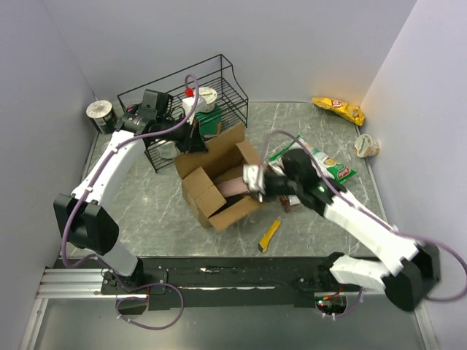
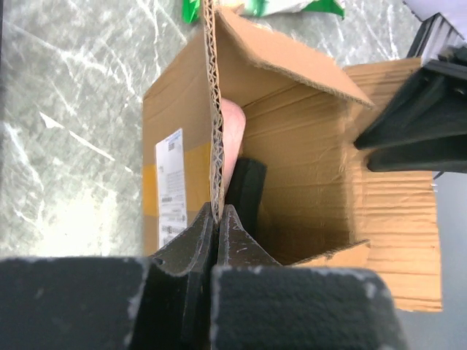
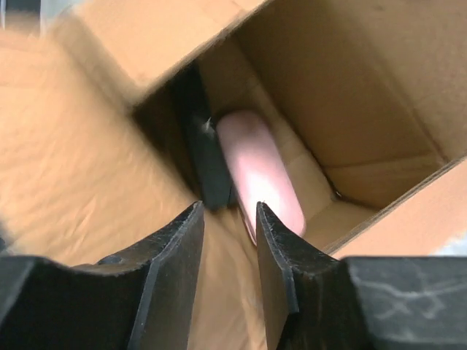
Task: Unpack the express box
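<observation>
The black item is far down under a flap, so my left gripper should tilt the box by its back flap while my right gripper reaches inside.
The express box, brown corrugated cardboard with its flaps up, sits mid-table. My left gripper is shut on the edge of the box's back flap, and the cardboard runs straight between the closed fingertips. My right gripper hangs over the box's right side, open, with nothing between its fingers. Down inside the box lie a pink rounded pack and a black item side by side. The pink pack's near end is just beyond the right fingertip. A white label shows on the box's outer wall.
A black wire rack with cups stands behind the box. A noodle cup is at the back left. A green snack bag, a yellow chip bag and a small cup lie right. A yellow knife lies in front.
</observation>
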